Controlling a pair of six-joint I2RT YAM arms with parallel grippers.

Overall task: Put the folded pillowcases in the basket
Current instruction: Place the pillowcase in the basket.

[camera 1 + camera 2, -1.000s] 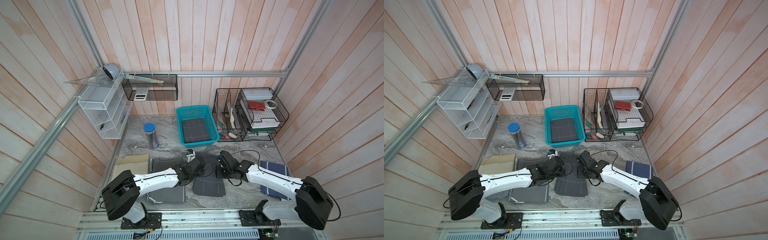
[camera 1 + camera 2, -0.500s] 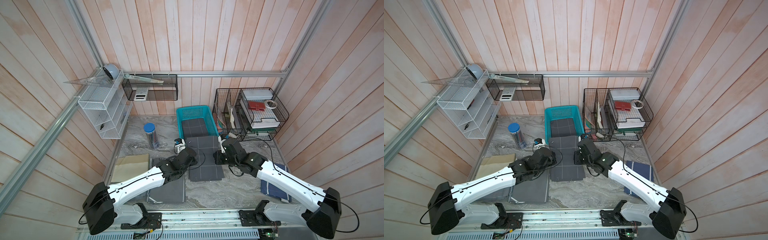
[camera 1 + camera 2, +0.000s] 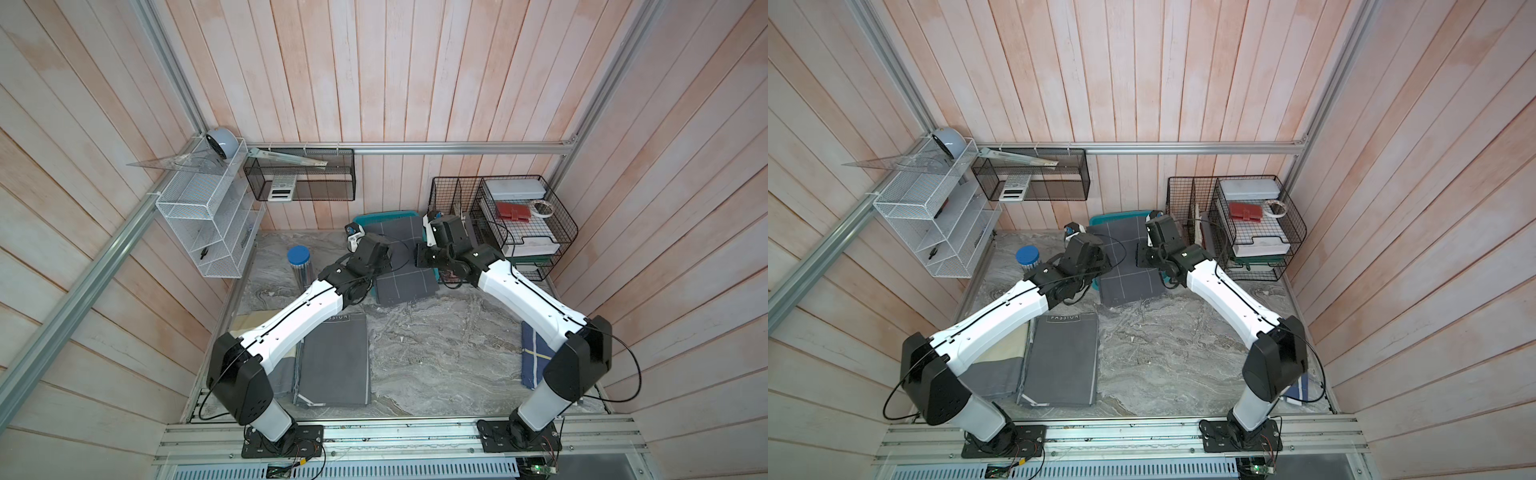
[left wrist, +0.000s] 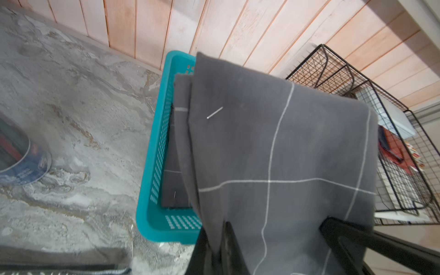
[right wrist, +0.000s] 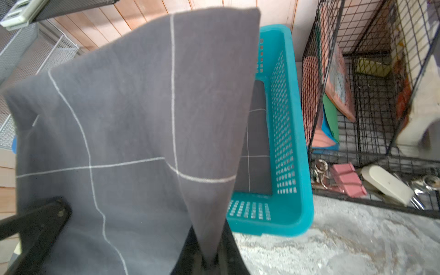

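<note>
The folded pillowcase (image 5: 245, 91) still hangs above the basket, so the robot's right gripper needs to keep lowering until the pillowcase rests on the cloth (image 5: 258, 167) in the basket.
The folded pillowcase (image 3: 401, 270) is dark grey with thin white grid lines. It hangs between my two grippers over the teal basket (image 3: 386, 215), hiding most of the basket in both top views. My left gripper (image 4: 217, 250) is shut on one side edge of the pillowcase (image 4: 273, 154). My right gripper (image 5: 209, 257) is shut on the opposite edge of the pillowcase (image 5: 142, 119). The basket's perforated wall (image 4: 154, 164) shows beside the cloth, and its other wall (image 5: 285, 142) shows in the right wrist view. Another grey grid cloth (image 5: 256, 147) lies flat inside the basket.
A black wire organizer (image 3: 511, 224) stands right of the basket. A blue-capped canister (image 3: 300, 262) stands to its left, and a white mesh shelf (image 3: 208, 216) hangs on the left wall. A grey folded cloth (image 3: 334, 365) and a navy cloth (image 3: 534, 357) lie near the front.
Both arms have stretched away from the front edge, carrying the pillowcase from the middle of the table to above the basket. Both grippers stayed shut on it.
</note>
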